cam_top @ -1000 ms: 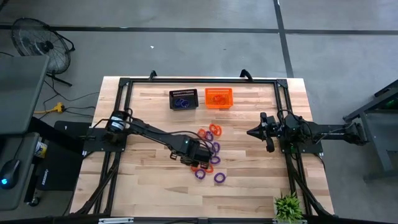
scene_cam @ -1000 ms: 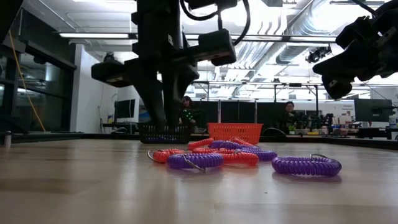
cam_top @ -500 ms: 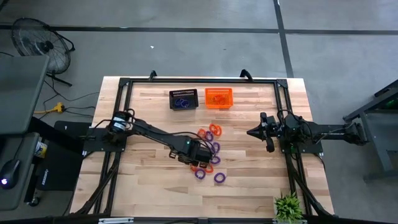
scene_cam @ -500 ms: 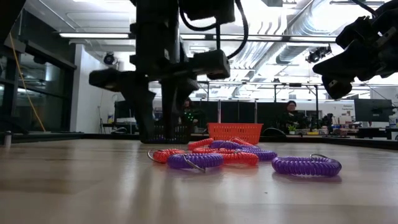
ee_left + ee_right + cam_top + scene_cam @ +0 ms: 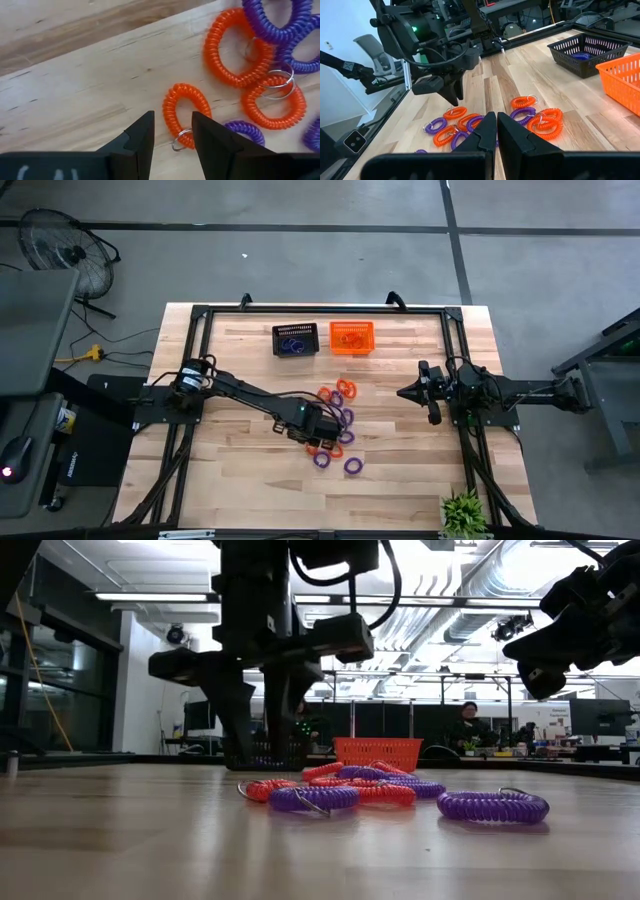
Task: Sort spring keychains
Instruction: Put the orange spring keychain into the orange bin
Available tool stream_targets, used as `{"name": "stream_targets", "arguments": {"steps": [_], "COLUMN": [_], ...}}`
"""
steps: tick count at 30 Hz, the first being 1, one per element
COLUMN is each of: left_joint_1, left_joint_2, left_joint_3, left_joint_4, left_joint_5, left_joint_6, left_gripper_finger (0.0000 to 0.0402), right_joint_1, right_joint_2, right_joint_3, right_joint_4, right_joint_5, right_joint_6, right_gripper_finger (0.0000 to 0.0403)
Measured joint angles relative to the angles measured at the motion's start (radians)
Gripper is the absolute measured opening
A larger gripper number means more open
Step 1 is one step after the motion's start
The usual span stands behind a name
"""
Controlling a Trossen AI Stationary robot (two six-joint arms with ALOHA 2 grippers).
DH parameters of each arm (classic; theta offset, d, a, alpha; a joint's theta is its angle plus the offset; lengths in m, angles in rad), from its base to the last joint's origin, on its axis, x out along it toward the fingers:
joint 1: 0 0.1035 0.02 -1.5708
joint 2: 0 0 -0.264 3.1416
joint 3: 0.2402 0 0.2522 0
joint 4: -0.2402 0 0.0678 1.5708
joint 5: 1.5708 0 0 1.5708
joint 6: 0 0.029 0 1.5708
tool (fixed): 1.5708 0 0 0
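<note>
Wood (image 5: pixel 223 101) can be seen between the small orange keychain (image 5: pixel 171 111) and its neighbours, so the small orange keychain will come away on its own when the robot lifts it.
Several purple and orange spring keychains (image 5: pixel 335 425) lie in a loose pile mid-table, also seen in the low view (image 5: pixel 340 795). My left gripper (image 5: pixel 316 438) points down at the pile's near-left edge. It is open (image 5: pixel 172 120) over a small orange keychain (image 5: pixel 186 114), one finger outside its coil and the other over the ring. My right gripper (image 5: pixel 403 392) waits shut (image 5: pixel 496 132) at the table's right, above the wood. A black basket (image 5: pixel 296 339) holds purple keychains and an orange basket (image 5: pixel 351 337) holds orange ones. My left gripper stands open, pointing down, astride one side of the small orange keychain's coil (image 5: pixel 170 112), which lies flat on the table. Whether a fingertip touches the coil I cannot tell.
The two baskets stand side by side at the table's far edge. A lone purple keychain (image 5: pixel 353 466) lies nearest the front. A black frame (image 5: pixel 200 315) runs around the tabletop. A small green plant (image 5: pixel 462 510) sits at the near right corner. Bare wood lies left of the pile.
My left gripper has opened: in the low view its two fingers stood close together a second ago and now stand apart. It has stayed over the same spot at the pile's edge. The keychains and my right arm have kept still.
</note>
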Motion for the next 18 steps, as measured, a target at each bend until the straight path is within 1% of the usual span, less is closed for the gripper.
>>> {"name": "stream_targets", "arguments": {"steps": [5, 8, 15, 18], "left_joint_1": [0.006, 0.006, 0.006, 0.013], "left_joint_2": [0.025, 0.044, 0.064, 0.082], "left_joint_3": [-0.003, 0.004, 0.000, 0.004], "left_joint_4": [0.000, 0.035, 0.037, 0.035], "left_joint_5": [0.038, 0.047, 0.062, 0.088], "left_joint_6": [0.017, 0.024, 0.032, 0.032], "left_gripper_finger": [0.0129, 0.0129, 0.0129, 0.0129], "right_joint_1": [0.000, 0.000, 0.000, 0.000], "right_joint_2": [0.000, 0.000, -0.001, -0.001], "right_joint_3": [0.000, 0.000, 0.000, 0.000], "right_joint_4": [0.000, 0.000, 0.002, 0.001], "right_joint_5": [0.000, 0.000, 0.000, 0.000], "right_joint_6": [0.000, 0.000, 0.000, 0.000], "right_gripper_finger": [0.0011, 0.0011, 0.0011, 0.0011]}}
